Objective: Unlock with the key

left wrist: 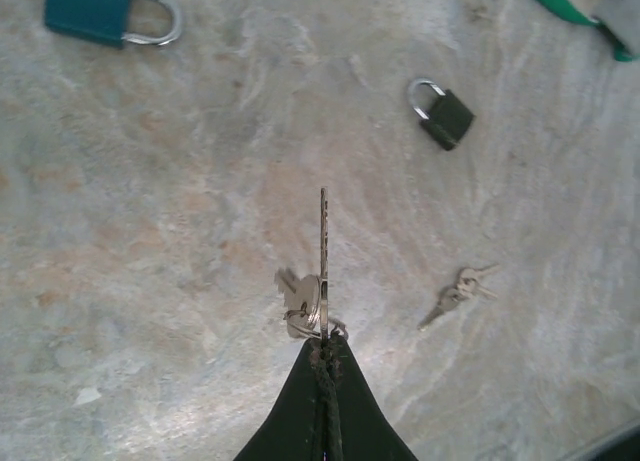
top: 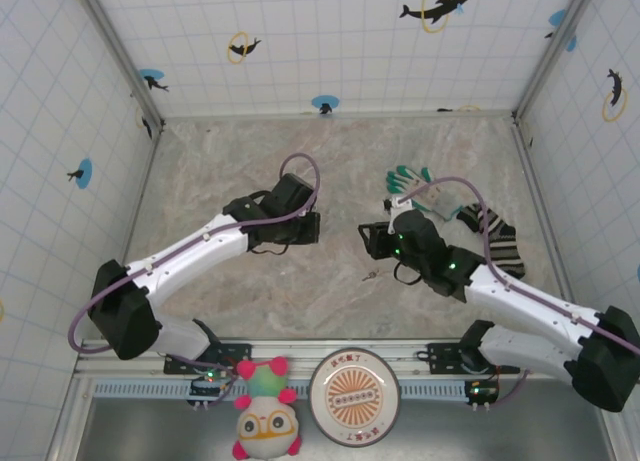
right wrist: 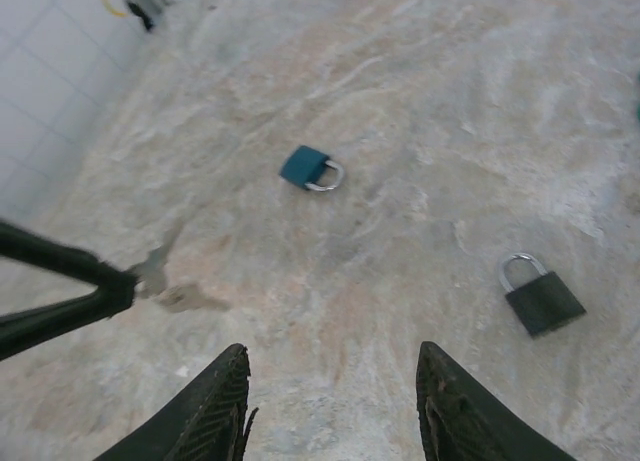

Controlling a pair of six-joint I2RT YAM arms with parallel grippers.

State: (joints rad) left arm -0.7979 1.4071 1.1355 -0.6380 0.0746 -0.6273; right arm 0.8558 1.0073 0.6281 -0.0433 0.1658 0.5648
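Observation:
I should keep bringing the key with my left gripper to my open right gripper (top: 374,239) until that one grips it, as the key's blade (left wrist: 324,231) sticks out free of the fingers.
My left gripper (left wrist: 325,343) is shut on the key (left wrist: 324,261), a thin silver blade seen edge-on and pointing away from the fingers, above the table. A second small key (left wrist: 300,303) dangles from the same ring. The teal padlock (left wrist: 98,9) lies on the table far ahead to the left, and a dark padlock (left wrist: 446,117) lies ahead to the right. My right gripper (right wrist: 330,349) hangs open over bare table with nothing in it, the teal padlock (right wrist: 310,169) ahead of it and the dark padlock (right wrist: 541,299) to its right. In the top view the two grippers (top: 312,228) (top: 368,239) face each other mid-table.
A spare bunch of keys (left wrist: 455,293) lies on the marble table (top: 250,151) between the arms, also seen from above (top: 372,275). A green-fingered glove (top: 410,181) and a striped sock (top: 497,239) lie behind the right arm. Tiled walls (top: 60,111) enclose three sides.

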